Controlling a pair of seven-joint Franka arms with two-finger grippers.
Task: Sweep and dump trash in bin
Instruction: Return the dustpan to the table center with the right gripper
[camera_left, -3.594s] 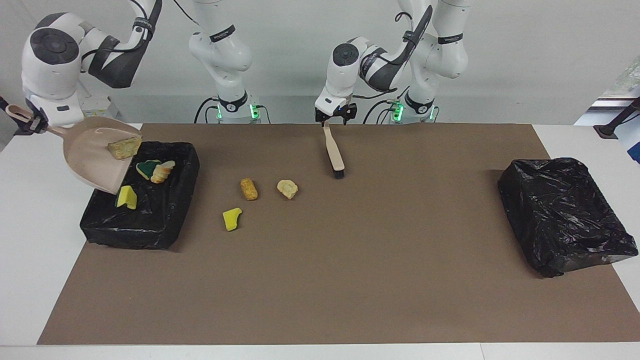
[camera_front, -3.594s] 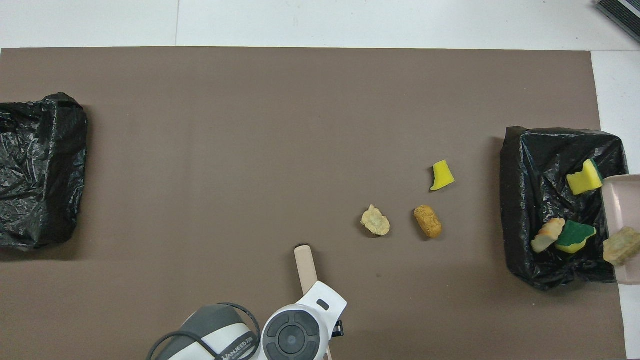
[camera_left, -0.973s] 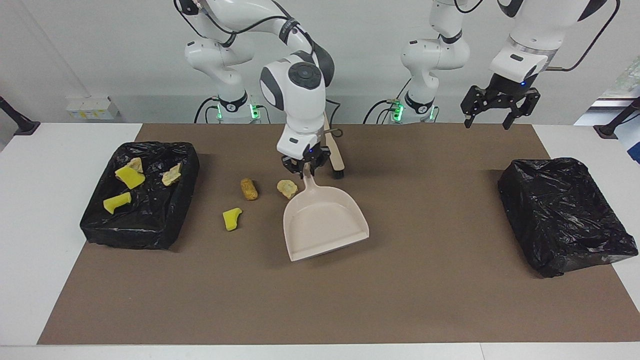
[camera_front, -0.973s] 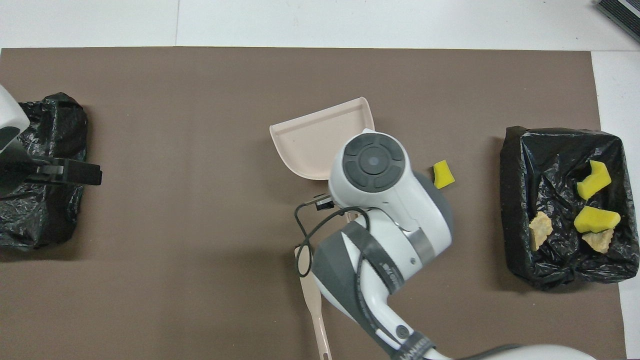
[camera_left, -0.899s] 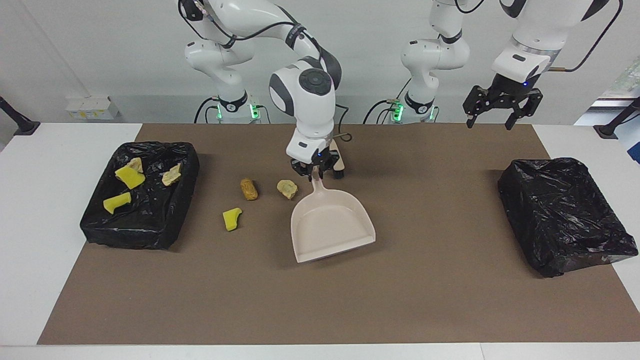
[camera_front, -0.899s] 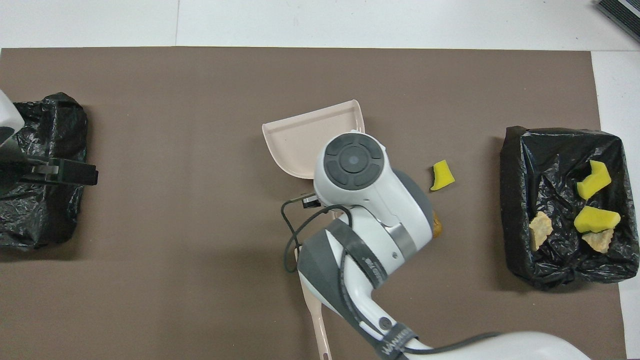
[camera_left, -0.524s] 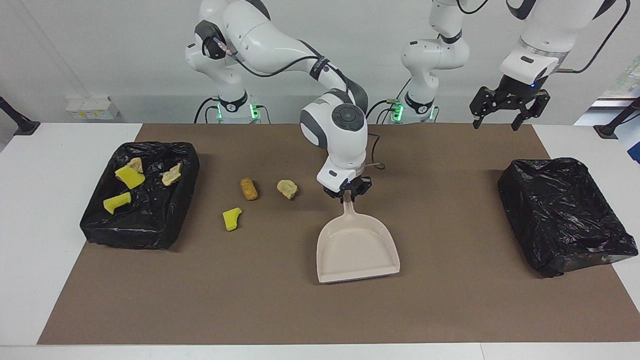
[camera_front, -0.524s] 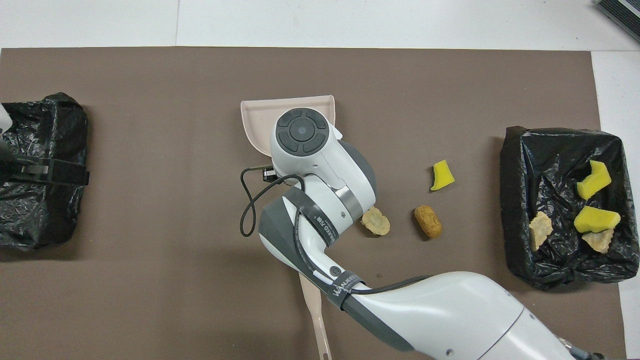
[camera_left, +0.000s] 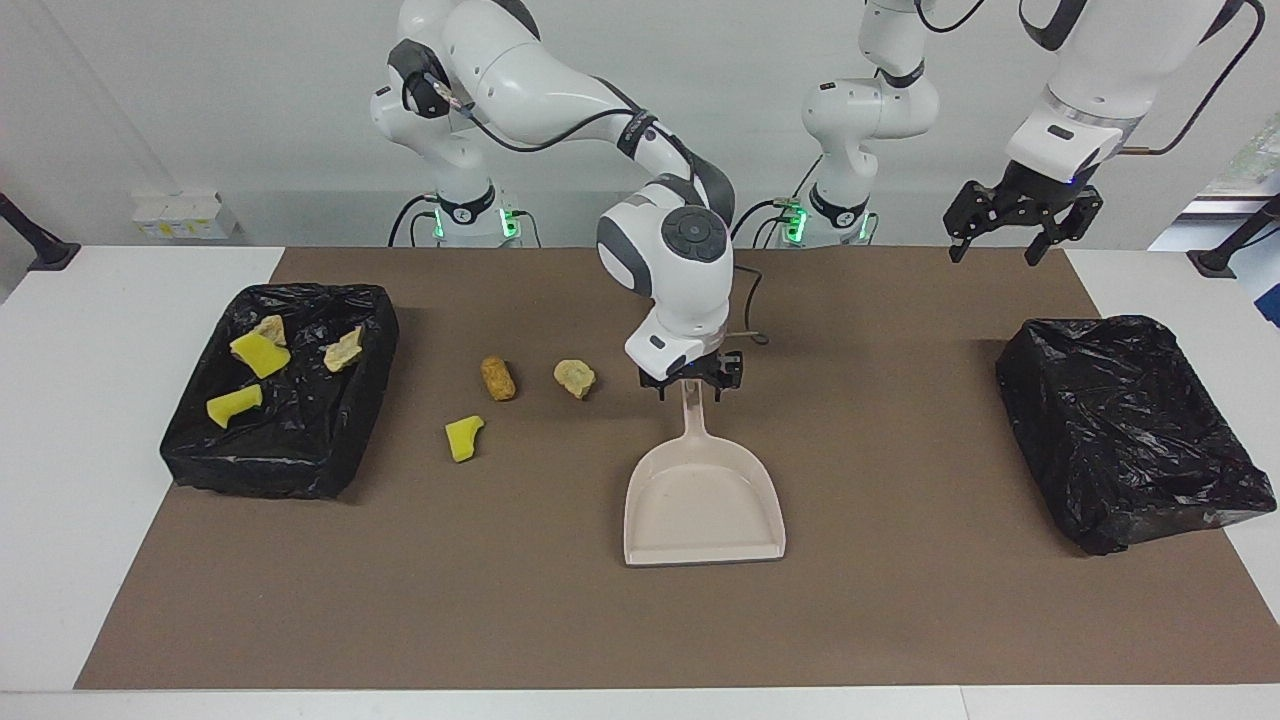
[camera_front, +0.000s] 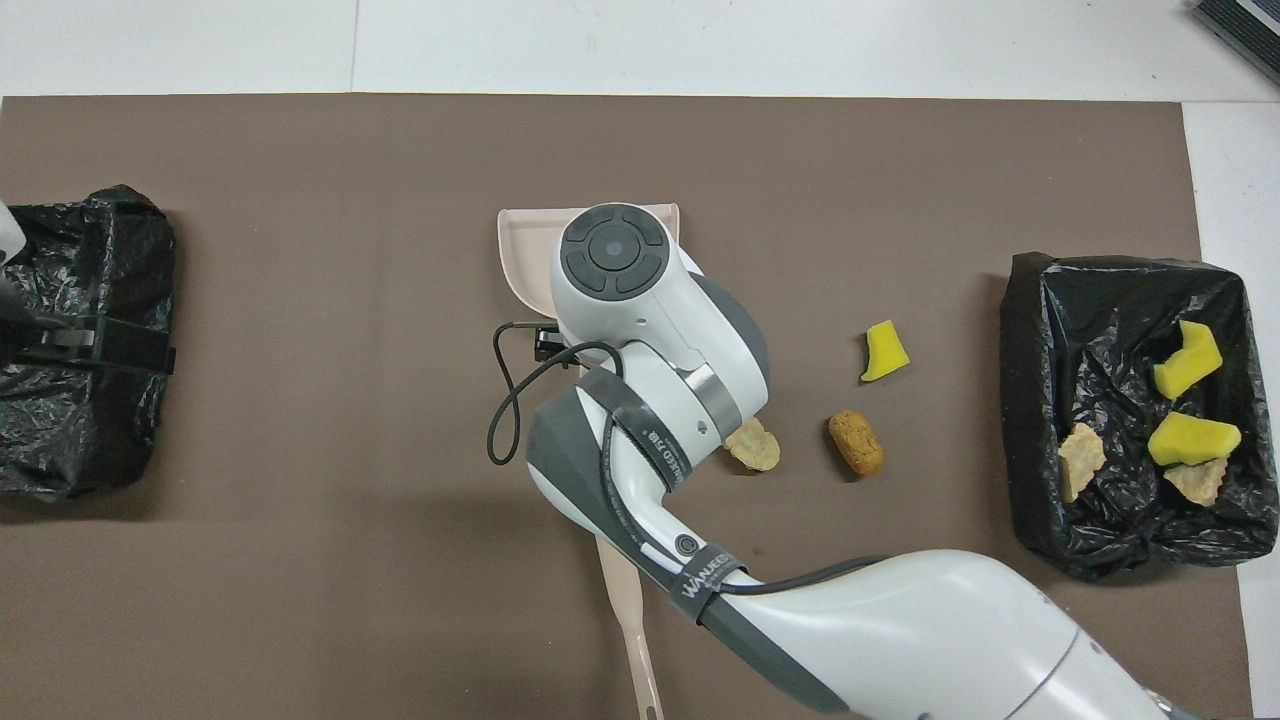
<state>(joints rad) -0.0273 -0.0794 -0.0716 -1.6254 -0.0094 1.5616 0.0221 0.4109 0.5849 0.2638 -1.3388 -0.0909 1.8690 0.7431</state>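
The beige brush (camera_front: 639, 654) is lying with its smooth back (camera_front: 618, 581) on top, so the robot should expect black bristles hidden on the underside when it picks the brush up.
Three pieces of trash lie loose on the brown mat: an orange-brown chunk (camera_left: 497, 378) (camera_front: 856, 443), a tan chunk (camera_left: 574, 377) (camera_front: 755, 447) and a yellow sponge piece (camera_left: 463, 438) (camera_front: 884, 352). Several more lie in the black-lined bin (camera_left: 270, 475) (camera_front: 1035, 400) at the right arm's end. The beige dustpan (camera_left: 705, 500) (camera_front: 525, 250) lies flat mid-mat. My right gripper (camera_left: 690, 385) is low over its handle end, open, fingers either side of the handle. My left gripper (camera_left: 1022, 232) hangs open in the air toward the left arm's end of the table.
A second black-lined bin (camera_left: 1120, 420) (camera_front: 80, 400) stands at the left arm's end with no trash showing in it. The beige brush handle (camera_front: 630, 620) lies on the mat near the robots, partly covered by the right arm in the overhead view.
The right gripper carried the dustpan toward the left arm's end, set it flat on the mat and opened off its handle. The left gripper rose and moved far toward its end of the table.
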